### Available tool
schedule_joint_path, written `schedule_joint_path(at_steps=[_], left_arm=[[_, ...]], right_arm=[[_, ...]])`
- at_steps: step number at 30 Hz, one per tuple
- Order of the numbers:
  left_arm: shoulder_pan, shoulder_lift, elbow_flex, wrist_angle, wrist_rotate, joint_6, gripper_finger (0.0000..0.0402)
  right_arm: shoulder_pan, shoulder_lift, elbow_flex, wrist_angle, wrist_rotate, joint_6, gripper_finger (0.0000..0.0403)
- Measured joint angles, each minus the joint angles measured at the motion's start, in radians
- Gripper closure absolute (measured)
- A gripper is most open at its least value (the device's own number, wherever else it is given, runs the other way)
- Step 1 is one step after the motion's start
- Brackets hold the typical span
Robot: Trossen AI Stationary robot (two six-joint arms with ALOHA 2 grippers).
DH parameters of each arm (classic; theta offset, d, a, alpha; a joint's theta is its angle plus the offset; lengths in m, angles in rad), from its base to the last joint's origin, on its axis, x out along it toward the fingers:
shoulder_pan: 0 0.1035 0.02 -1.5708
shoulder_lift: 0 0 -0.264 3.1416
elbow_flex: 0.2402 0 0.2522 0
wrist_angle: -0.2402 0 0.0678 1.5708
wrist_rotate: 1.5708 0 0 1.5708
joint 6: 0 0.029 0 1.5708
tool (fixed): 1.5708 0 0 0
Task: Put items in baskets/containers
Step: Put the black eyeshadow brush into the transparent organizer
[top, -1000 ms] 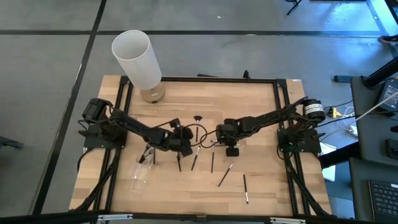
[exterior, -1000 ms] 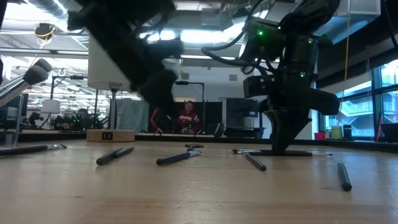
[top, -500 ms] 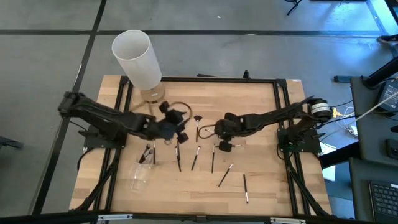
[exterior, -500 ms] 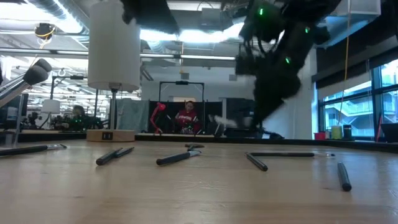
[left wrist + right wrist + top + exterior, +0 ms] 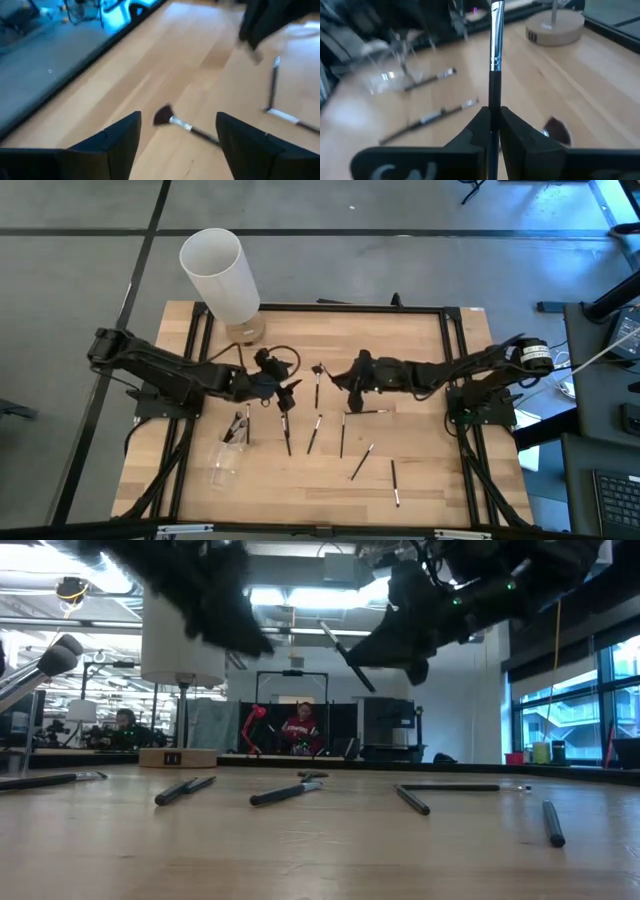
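Observation:
The brush's silver ferrule end (image 5: 328, 631) stands free above my right gripper, so my left gripper should keep moving, open, toward it until its fingers straddle the brush.
My right gripper (image 5: 492, 120) hangs above the middle of the table, shut on a thin dark brush (image 5: 494, 60) with a silver ferrule. My left gripper (image 5: 177, 145) hovers left of it, open, nothing between its fingers. Below them a fan brush (image 5: 162, 115) lies flat on the wood. Several more brushes (image 5: 313, 435) lie flat toward the near edge, and one (image 5: 365, 412) lies crosswise under the right arm. The clear cup (image 5: 224, 460) stands upright at the near left, with brushes (image 5: 238, 425) in it. My right gripper pinches the brush's dark handle (image 5: 493, 102) between its two fingers, below the silver ferrule. The fingers come nearly level from the table's right. The brush (image 5: 345, 655) is lifted clear of the table and slants, its ferrule end pointing away from the gripper.
A table lamp with a white shade (image 5: 222, 275) and a round wooden base stands at the far left. A black frame (image 5: 445, 340) borders the wooden table. Bare wood lies along the far edge between the arms.
My right gripper has risen from the table toward the far edge and tipped from pointing down to nearly level, lifting a brush clear. My left gripper has drawn back toward the far edge and risen above the brushes.

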Motion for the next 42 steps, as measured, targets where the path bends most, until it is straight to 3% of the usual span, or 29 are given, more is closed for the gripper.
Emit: schedule_joint_path(at_steps=[5,8,13,20,30,42], left_arm=[[0.088,0.001,-0.168,0.54,0.248,0.065,0.0136],[0.119,0.008,-0.213,0.761,0.34,0.099,0.0135],[0.121,0.072,-0.224,0.932,0.41,0.112,0.0135],[0.077,0.241,-0.166,1.234,0.43,0.21,0.0135],[0.078,0.415,0.039,1.23,0.488,0.26,0.0135],[0.079,0.41,0.062,1.132,0.45,0.257,0.0172]], right_arm=[[-0.018,-0.001,-0.051,0.141,-0.033,0.033,0.0367],[-0.018,-0.005,-0.08,0.185,-0.049,0.006,0.0367],[-0.018,-0.005,-0.128,0.346,-0.106,-0.028,0.0367],[-0.018,-0.006,-0.202,0.58,-0.164,-0.03,0.0367],[-0.017,-0.007,-0.212,0.616,-0.192,-0.052,0.0367],[0.01,-0.006,-0.212,0.605,-0.19,-0.06,0.0367]])
